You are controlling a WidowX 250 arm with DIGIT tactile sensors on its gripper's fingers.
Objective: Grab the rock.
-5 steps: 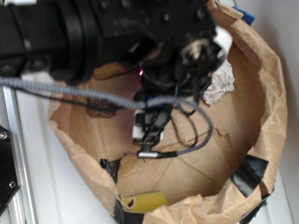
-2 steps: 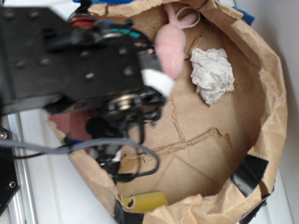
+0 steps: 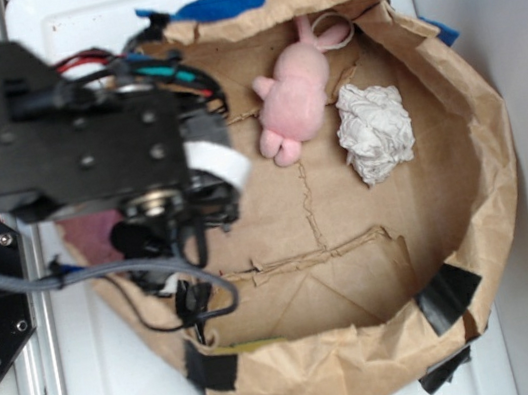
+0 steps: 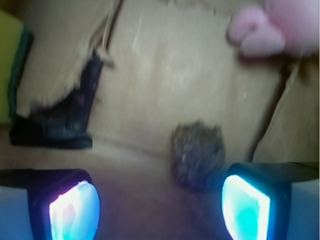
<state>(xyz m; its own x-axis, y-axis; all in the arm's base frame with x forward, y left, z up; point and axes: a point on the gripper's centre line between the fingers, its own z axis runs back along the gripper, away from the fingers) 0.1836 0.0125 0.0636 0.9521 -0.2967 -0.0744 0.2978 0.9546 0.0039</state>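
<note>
The rock (image 4: 198, 156) is off the middle of the gap and near the end of one finger, so I should move my gripper toward the pink plush bunny's side (image 4: 275, 30) and center the rock before the gripper closes.
In the wrist view the rock (image 4: 197, 155) is a small dark brown speckled chunk lying on the brown paper floor. It sits just ahead of the right fingertip, off to the right of the gap's middle, and nothing lies between the pads. My gripper (image 4: 160, 205) is open, its two glowing pads (image 4: 74, 210) wide apart. In the exterior view my black arm (image 3: 72, 138) covers the left side of the paper bag, and the rock is hidden under it.
A pink plush bunny (image 3: 294, 101) (image 4: 280, 25) lies at the back of the bag, with a crumpled white paper wad (image 3: 374, 128) to its right. The brown paper bag's wall (image 3: 493, 169) rings everything. Black tape (image 4: 65, 125) and a yellow patch (image 4: 7, 65) lie left.
My arm has swung from the bag's middle right to its left side, uncovering the bunny and the wad. The bag's front rim has shifted.
</note>
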